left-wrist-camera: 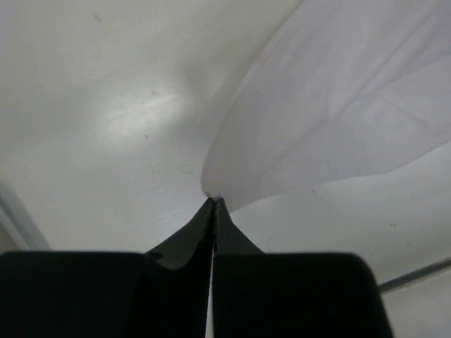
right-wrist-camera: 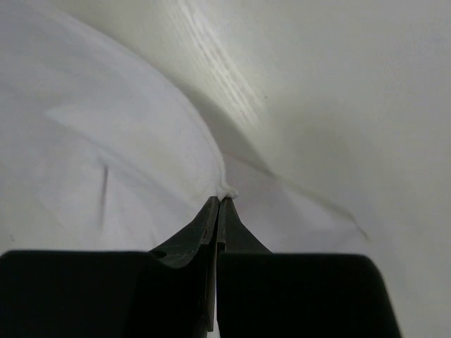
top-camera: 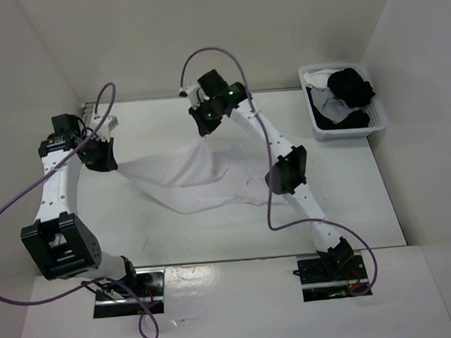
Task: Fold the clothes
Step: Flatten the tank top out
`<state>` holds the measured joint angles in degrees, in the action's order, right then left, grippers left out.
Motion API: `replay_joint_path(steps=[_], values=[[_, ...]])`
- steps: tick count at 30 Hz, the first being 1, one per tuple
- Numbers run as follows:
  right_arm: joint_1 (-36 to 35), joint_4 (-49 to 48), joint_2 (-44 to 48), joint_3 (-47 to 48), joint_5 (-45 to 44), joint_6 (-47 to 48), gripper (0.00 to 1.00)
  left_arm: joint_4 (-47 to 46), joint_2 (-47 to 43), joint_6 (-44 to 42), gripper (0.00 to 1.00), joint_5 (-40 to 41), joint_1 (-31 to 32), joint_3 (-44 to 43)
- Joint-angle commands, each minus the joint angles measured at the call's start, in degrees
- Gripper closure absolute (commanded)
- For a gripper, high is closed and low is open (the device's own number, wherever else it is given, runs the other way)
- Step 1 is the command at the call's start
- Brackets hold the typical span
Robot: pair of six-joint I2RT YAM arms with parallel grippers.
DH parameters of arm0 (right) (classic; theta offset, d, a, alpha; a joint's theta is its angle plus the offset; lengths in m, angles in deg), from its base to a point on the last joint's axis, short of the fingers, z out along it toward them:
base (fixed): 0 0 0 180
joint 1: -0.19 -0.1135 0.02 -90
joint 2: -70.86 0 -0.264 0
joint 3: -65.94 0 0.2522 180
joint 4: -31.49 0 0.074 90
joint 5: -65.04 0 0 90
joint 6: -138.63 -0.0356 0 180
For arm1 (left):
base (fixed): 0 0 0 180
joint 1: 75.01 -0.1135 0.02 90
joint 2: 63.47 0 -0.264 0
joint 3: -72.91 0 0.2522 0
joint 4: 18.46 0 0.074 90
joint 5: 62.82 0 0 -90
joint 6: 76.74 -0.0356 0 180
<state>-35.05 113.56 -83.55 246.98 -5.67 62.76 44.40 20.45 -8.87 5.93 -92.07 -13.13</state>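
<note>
My left gripper and right gripper should raise the corners (top-camera: 204, 143) high and pull them apart, because the white garment's upper edge sags and its lower part lies rumpled (top-camera: 238, 186).
The clothes (top-camera: 188, 179), one plain white garment, lie mostly on the table, slack between both arms, with only the held corners lifted. My left gripper (top-camera: 118, 162) is shut on the garment's left corner; in the left wrist view the cloth (left-wrist-camera: 331, 105) fans out from the closed tips of that gripper (left-wrist-camera: 213, 200). My right gripper (top-camera: 204, 136) is shut on the upper right corner. The right wrist view shows a small tuft of cloth (right-wrist-camera: 127, 141) pinched at the tips of that gripper (right-wrist-camera: 219, 200).
A white lattice basket (top-camera: 319, 129) with dark and white clothing stands at the back right corner. White walls enclose the table on the left, back and right. Purple cables loop from both arms.
</note>
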Motion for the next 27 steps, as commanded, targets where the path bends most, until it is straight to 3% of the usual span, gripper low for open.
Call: replay_joint_path(steps=[1, 10, 15, 21, 27], values=[[1.8, -5.4, 20.3, -3.6, -6.6, -0.5, 1.00, 1.0, -5.3, 1.6, 1.00, -5.2, 0.1, -8.0], [2.4, -12.4, 46.7, -32.6, -20.5, 2.3, 1.00, 1.5, -7.5, 4.0, 1.00, -10.7, 0.1, -16.7], [1.7, -17.6, 59.5, -42.7, -27.4, 3.0, 1.00, 2.1, -9.3, 5.8, 1.00, -14.6, 0.1, -25.0], [1.7, -20.8, 66.6, -49.2, -33.3, 3.5, 1.00, 2.1, -12.6, 8.9, 1.00, -19.2, 0.1, -30.9], [3.3, -23.6, 67.7, -53.5, -45.9, 2.4, 1.00, 0.3, -13.9, 11.1, 1.00, -20.4, 0.1, -29.2]])
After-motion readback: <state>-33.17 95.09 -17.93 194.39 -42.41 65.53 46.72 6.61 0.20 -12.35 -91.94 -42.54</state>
